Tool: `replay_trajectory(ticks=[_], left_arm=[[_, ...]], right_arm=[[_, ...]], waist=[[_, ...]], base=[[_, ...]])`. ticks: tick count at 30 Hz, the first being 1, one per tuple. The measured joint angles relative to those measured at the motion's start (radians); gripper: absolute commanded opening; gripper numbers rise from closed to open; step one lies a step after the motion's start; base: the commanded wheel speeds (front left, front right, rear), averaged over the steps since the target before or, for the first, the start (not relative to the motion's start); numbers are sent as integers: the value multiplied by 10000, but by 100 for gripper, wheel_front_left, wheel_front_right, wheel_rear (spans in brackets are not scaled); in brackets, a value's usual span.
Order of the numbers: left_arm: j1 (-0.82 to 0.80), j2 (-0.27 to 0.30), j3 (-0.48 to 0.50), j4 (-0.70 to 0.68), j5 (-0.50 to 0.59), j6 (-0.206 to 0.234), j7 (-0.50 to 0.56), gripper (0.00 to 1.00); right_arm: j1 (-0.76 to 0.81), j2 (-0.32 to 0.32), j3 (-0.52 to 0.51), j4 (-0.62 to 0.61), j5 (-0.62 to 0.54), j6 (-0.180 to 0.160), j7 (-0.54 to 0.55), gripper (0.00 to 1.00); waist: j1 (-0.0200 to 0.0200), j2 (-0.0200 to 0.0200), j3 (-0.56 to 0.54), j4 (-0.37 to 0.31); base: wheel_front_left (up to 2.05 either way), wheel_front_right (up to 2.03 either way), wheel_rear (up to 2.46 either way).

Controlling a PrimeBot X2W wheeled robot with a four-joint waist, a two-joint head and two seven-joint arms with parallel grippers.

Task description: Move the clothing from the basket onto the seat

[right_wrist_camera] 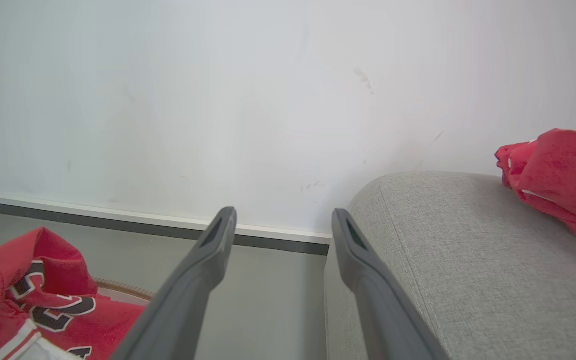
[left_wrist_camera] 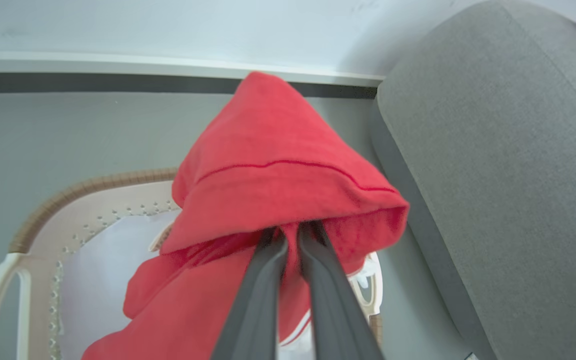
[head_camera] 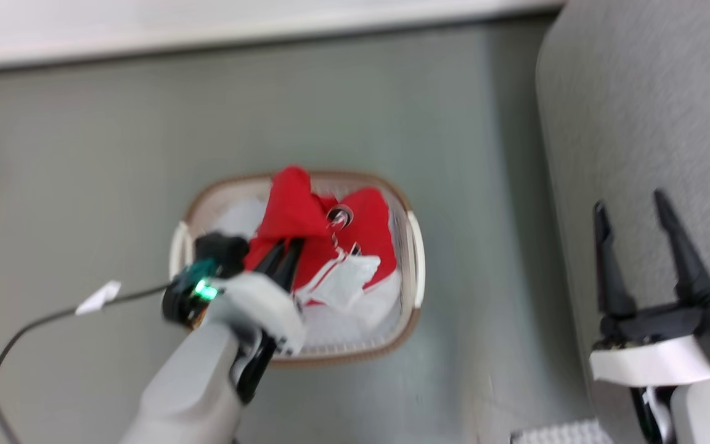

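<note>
My gripper will leave the pale sheet (head_camera: 241,217) behind when I lift the red clothing out, because the pale sheet lies smooth on the basket's bottom, outside my gripper's fingers.
The red clothing (head_camera: 296,213) with white panels is pulled up out of the basket (head_camera: 417,259) into a peak, its lower part still draped inside. My left gripper (head_camera: 286,250) is shut on a fold of it. In the left wrist view the gripper (left_wrist_camera: 290,232) pinches the red clothing (left_wrist_camera: 278,165) above the basket (left_wrist_camera: 93,187). Black numerals show on the clothing (right_wrist_camera: 43,300) in the right wrist view. My right gripper (head_camera: 629,202) stands open and empty at the edge of the grey seat (head_camera: 638,92); the gripper (right_wrist_camera: 283,212) points toward the wall beside the seat (right_wrist_camera: 443,250).
A pale sheet (head_camera: 342,324) lies in the basket under the jersey. Another red garment (right_wrist_camera: 558,175) rests on the seat's far part. A black cable with a white tag (head_camera: 99,297) trails over the grey floor to the left. A white wall with a skirting board (left_wrist_camera: 168,67) runs behind.
</note>
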Motion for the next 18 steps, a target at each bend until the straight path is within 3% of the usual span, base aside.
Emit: replay_trajectory(ticks=[7,18], left_arm=[[1941,777,23,-2029,-541,92,94,0],[4331,1787,-29,-6700,-625,1386,1699,0]], right_arm=[[758,-4,656,485,163,0,0,100],[1072,6,3486,1166,-284,0,0,100]], waist=[[-2,0,-2113,201],[-3,0,-4728,261]], base=[[0,0,0],[0,0,0]])
